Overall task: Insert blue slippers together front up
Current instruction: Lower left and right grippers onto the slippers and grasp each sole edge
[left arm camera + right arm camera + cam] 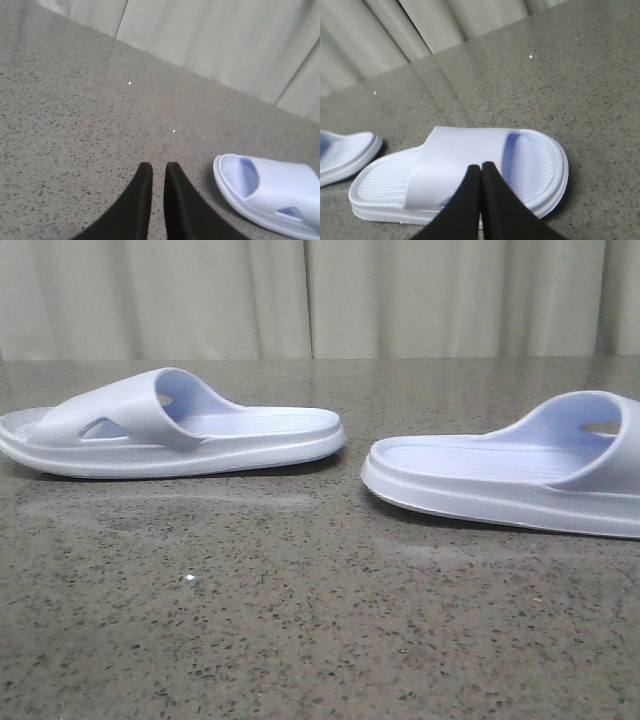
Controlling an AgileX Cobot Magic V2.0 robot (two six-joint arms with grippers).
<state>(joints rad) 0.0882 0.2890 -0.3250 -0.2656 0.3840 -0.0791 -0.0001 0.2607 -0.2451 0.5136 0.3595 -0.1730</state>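
One slipper's strap curves up over a hollow (176,410), so the slipper (510,475) below the robot's right gripper will get wedged heel-first with its toe tilted up when the robot pushes it in.
Two pale lavender-blue slippers lie sole-down and apart on the speckled grey table. The left slipper (170,430) and the right slipper (520,475) have their heels facing each other. Neither gripper shows in the front view. In the left wrist view my left gripper (158,167) is empty over bare table, fingers almost together with a thin gap, and the left slipper (270,192) lies beside it. In the right wrist view my right gripper (481,166) is shut and empty, above the strap of the right slipper (530,165).
The table (300,620) is dark speckled stone. Pale curtains (320,295) hang behind its far edge. The heel of the left slipper (345,155) shows at the edge of the right wrist view.
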